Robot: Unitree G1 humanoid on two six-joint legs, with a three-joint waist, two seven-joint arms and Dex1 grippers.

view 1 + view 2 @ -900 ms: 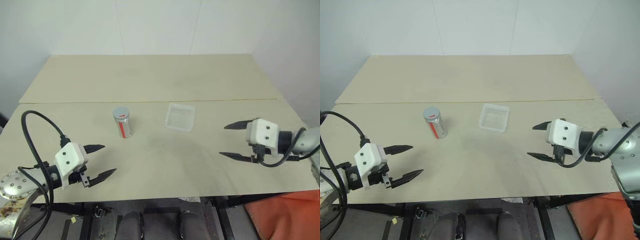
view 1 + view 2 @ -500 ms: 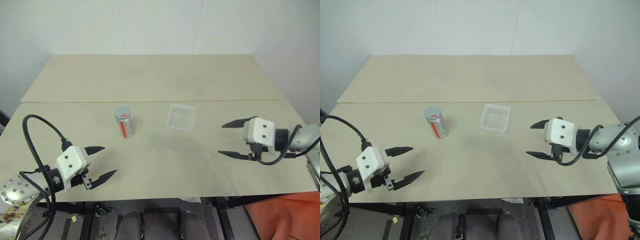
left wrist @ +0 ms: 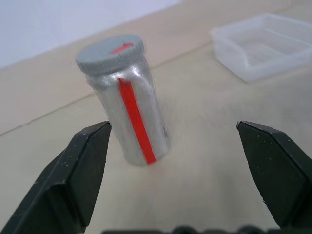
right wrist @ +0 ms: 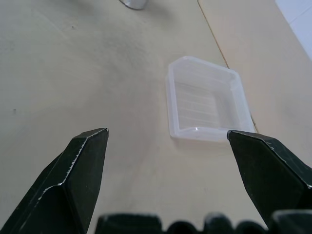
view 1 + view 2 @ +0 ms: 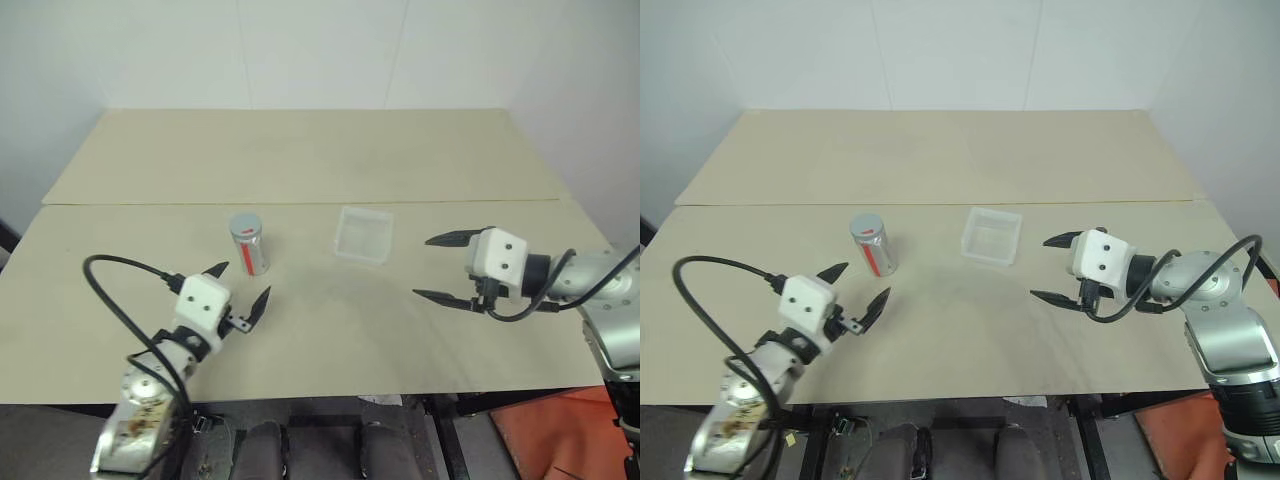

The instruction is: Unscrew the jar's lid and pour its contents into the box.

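Note:
I should go on moving in until my left gripper's open fingers are on both sides of the silvery body [image 5: 252, 256], and then close them. The jar is standing upright, and its grey lid [image 5: 245, 224] is clear above those fingers.
The jar [image 5: 248, 250] stands upright on the tan table [image 5: 320, 330], left of centre; it looks silvery with a red stripe. Its grey lid [image 3: 111, 52] is on top. The contents are hidden inside. My left gripper [image 5: 243, 282] is open just short of the jar on the near side, its fingers [image 3: 83, 165] pointing at it without touching. The clear box [image 5: 363, 233] lies to the right of the jar and looks bare inside [image 4: 204, 100]. Right of the box, my right gripper [image 5: 422, 267] hangs open and faces it across a short gap.
A seam [image 5: 150, 204] runs across the table behind the jar and box, with a second tan panel beyond it up to the white wall. The table's front edge [image 5: 330, 396] is close below the grippers. Something orange [image 5: 560, 440] lies beyond the front right corner.
My left gripper has swung forward and to the right, from the table's front left corner to just before the jar. My right gripper has moved left toward the box. Both stayed open.

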